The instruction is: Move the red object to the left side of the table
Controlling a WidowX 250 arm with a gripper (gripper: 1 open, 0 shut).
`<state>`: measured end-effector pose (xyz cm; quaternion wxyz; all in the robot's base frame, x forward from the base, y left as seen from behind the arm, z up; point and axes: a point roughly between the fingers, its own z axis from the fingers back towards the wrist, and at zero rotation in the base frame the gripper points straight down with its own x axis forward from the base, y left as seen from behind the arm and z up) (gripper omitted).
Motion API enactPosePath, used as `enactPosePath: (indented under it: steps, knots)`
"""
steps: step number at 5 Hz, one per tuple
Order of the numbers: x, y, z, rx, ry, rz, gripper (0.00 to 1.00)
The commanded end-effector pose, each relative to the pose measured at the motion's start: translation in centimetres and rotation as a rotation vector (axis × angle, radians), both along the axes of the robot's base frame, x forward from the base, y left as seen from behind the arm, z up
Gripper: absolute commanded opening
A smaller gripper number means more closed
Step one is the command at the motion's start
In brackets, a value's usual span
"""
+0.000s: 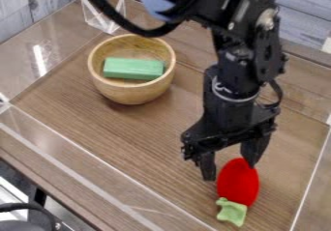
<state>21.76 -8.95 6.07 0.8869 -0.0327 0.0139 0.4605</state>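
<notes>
The red object (238, 186) is mostly in front of my gripper's spread fingers. I should turn my gripper and put its fingers around the rounded red end (239, 168) before I lift.
The red object (238, 183), a small strawberry-like toy with a light green cap (230, 213) pointing toward the camera, lies on the table (91, 129) at the front right. My gripper (226, 163) points down just behind and slightly left of it. Its two dark fingers are spread open and hold nothing. One fingertip (207, 171) stands close to the toy's left side; I cannot tell whether it touches.
A round light wooden bowl (114, 90) holding a green rectangular block (135, 69) sits at the back left. Low clear acrylic walls (52, 148) edge the tabletop. A small clear stand (104, 20) is at the far back.
</notes>
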Motion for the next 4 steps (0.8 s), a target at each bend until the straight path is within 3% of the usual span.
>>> enactPosePath:
  steps: [1, 2, 3, 4]
  knots:
    - [0.4, -0.5, 0.0, -0.017, -0.03, 0.066, 1.0]
    - [0.3, -0.9, -1.0, -0.018, -0.019, 0.122, 1.0]
    - [-0.2, -1.3, -2.4, -0.017, -0.011, 0.127, 1.0]
    - [-0.8, -1.3, -3.1, -0.013, -0.01, 0.129, 0.0]
